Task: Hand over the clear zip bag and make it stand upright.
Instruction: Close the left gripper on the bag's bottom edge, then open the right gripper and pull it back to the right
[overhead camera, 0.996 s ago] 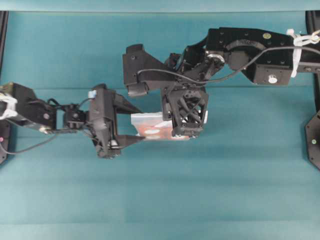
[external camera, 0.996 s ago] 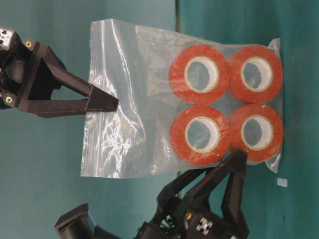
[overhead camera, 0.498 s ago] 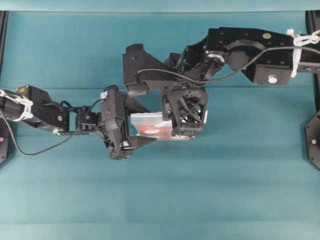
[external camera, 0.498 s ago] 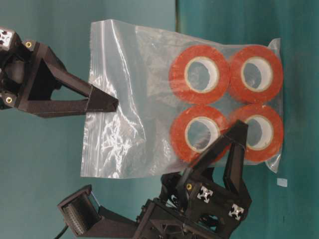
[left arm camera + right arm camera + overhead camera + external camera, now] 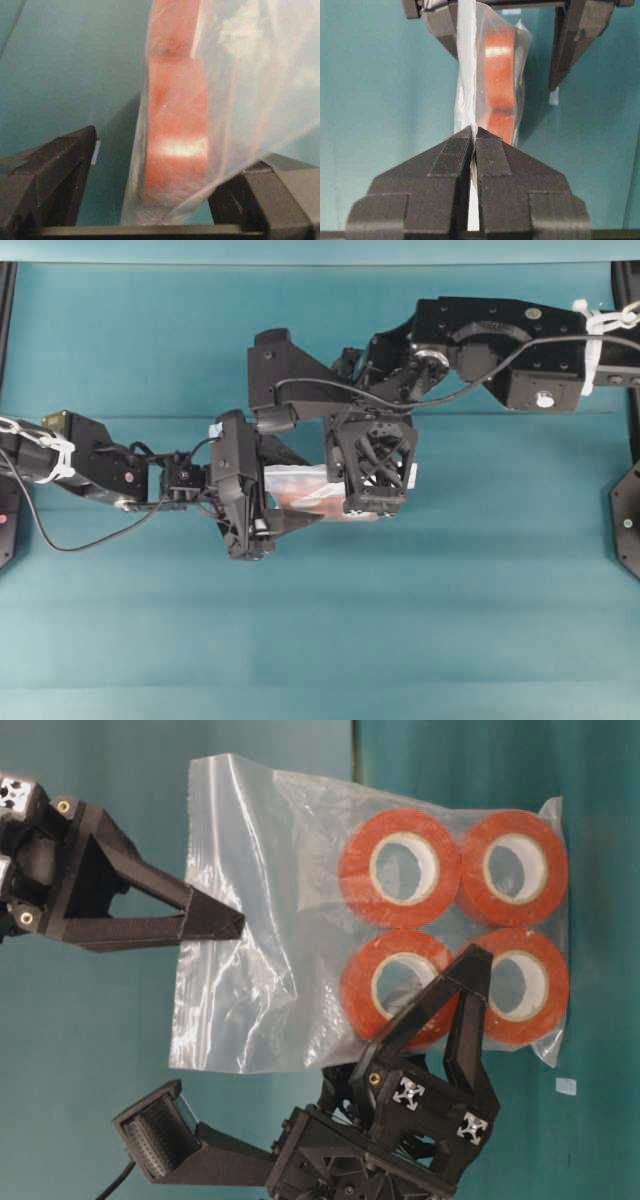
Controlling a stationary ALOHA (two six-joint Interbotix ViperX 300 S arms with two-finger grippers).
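Note:
My left gripper will hold the clear zip bag by itself, and I expect the bag to stay spread out, because tape rolls line up end to end.
The clear zip bag stands on the table, held up by its top, its orange-red tape rolls bunched at one end. My right gripper is shut on the bag's empty plastic part; the pinch shows close up in the right wrist view. My left gripper is open and straddles the roll end of the bag. In the left wrist view the bag sits between the left gripper's spread fingers, touching the right-hand one. From overhead the bag lies between the left gripper and the right gripper.
The teal table lies below both arms. A small white scrap lies on it near the bag's roll end. Black frame parts stand at the table's sides.
My left gripper has moved in toward the bag, and its open fingers now straddle the roll end. My right gripper has kept its hold; the bag has barely shifted.

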